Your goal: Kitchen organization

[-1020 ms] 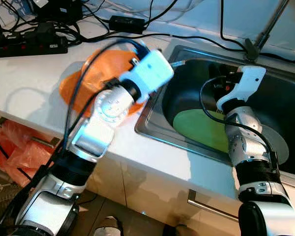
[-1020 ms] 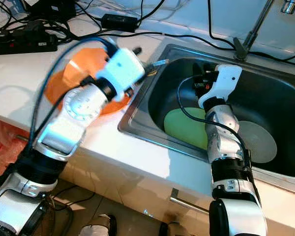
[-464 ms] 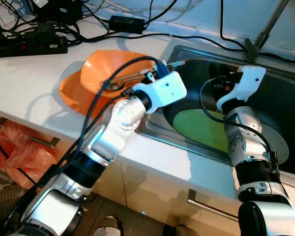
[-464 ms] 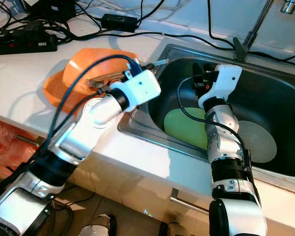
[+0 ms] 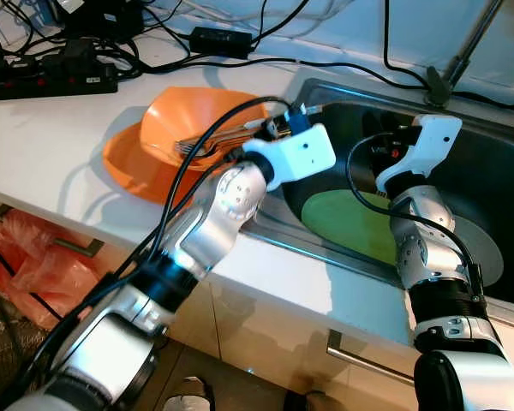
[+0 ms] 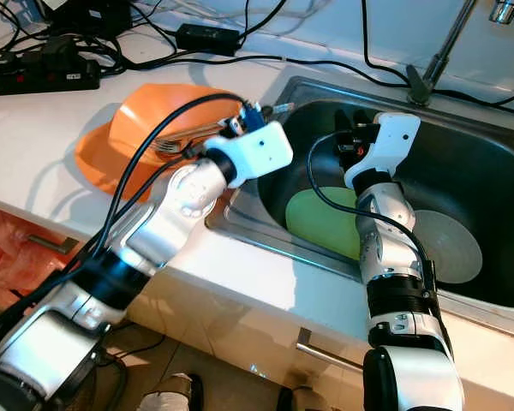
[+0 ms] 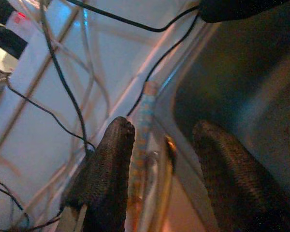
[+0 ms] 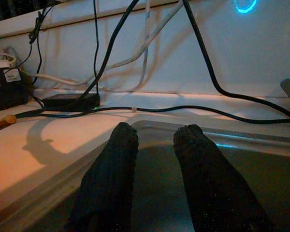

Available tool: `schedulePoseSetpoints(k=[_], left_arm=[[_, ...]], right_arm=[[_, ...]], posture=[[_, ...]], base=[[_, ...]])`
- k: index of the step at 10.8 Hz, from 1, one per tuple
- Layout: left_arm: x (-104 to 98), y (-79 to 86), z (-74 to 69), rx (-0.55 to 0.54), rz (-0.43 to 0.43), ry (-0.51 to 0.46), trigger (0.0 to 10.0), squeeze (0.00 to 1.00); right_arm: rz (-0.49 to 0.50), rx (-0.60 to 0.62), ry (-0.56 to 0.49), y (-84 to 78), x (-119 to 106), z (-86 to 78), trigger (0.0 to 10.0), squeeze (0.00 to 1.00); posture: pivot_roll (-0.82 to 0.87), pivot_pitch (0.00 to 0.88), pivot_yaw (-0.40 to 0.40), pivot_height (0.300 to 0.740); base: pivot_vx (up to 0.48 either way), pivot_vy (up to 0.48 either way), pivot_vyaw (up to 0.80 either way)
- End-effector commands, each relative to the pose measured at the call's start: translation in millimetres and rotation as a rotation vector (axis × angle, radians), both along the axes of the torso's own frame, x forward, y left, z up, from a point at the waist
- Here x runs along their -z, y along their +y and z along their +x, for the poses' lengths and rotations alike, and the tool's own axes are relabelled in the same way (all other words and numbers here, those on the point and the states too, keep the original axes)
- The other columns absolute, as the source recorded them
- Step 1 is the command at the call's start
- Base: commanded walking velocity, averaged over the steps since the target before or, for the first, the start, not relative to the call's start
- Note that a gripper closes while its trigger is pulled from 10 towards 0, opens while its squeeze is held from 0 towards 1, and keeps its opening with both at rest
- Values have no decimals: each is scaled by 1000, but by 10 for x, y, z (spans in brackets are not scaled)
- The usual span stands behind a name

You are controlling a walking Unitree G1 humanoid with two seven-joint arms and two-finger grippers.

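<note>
My gripper will lift the spoon [image 5: 206, 153] free on its own and leave the patterned pale-blue handle behind, because the handles [image 7: 152, 179] lie loosely side by side.
An orange bowl [image 5: 197, 120] rests on an orange plate [image 5: 133, 163] on the white counter, left of the sink. A fork and other utensils [image 5: 210, 141] lie in the bowl, their handles pointing toward the sink rim. My left gripper [image 7: 163, 128] is at the bowl's sink-side edge. It is open, and a patterned pale-blue handle [image 7: 142, 121] and a metal handle [image 7: 157, 183] lie between its fingers. My right gripper [image 8: 157, 129] hangs open above the sink with nothing in it, higher than a green plate [image 5: 351, 218].
The steel sink [image 5: 278, 193] also holds a grey plate [image 5: 488, 248]. A faucet stem [image 5: 463, 51] rises at the back. A black power strip [image 5: 51, 79], an adapter [image 5: 221, 40] and several cables cross the counter's rear. Cabinet drawers sit below the counter edge.
My left arm has swung off the orange plate toward the sink rim, uncovering the bowl and forks, and reached the handles. The right arm has not moved.
</note>
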State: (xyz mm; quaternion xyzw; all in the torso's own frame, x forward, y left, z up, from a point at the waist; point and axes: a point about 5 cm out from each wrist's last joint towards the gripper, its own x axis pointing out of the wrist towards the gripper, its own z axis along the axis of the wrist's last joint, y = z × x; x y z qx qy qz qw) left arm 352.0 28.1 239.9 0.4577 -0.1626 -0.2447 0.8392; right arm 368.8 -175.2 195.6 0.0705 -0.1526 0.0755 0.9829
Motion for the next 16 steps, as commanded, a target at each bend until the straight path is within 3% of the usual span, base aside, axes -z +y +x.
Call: schedulePoseSetpoints(k=[1,2,3,6,7,9,10,16], left_arm=[[-55,-46,2,12,3,-29,10000,0],[-62,-53,18,6,2,-34,4588,0],[-69,-52,34,0,1,-39,0,0],[-90,-52,32,0,-8,-57,353,0],[-91,-53,4,7,-4,-62,10000,0],[-91,-29,-19,4,9,-69,10000,0],[-98,-16,-24,2,11,-71,0,0],[-78,-4,-69,5,20,-59,0,0]], right_arm=[[9,11,-4,-30,-8,6,10000,0],[8,11,-5,-29,-11,6,10000,0],[8,12,-5,-30,-10,5,10000,0],[9,11,-6,-26,-9,3,10000,0],[10,11,-6,-26,-12,5,10000,0],[11,11,-6,-25,-11,7,10000,0],[11,11,-6,-27,-14,8,10000,0],[11,9,-7,-24,-19,14,10000,0]], posture=[[95,104,-36,740],[94,104,-35,740],[94,105,-34,740],[95,104,-34,740],[96,106,-34,740],[98,106,-35,740],[98,106,-35,740],[99,106,-38,740]], base=[[0,0,0],[0,0,0],[0,0,0],[0,0,0],[0,0,0],[0,0,0],[0,0,0],[0,0,0]])
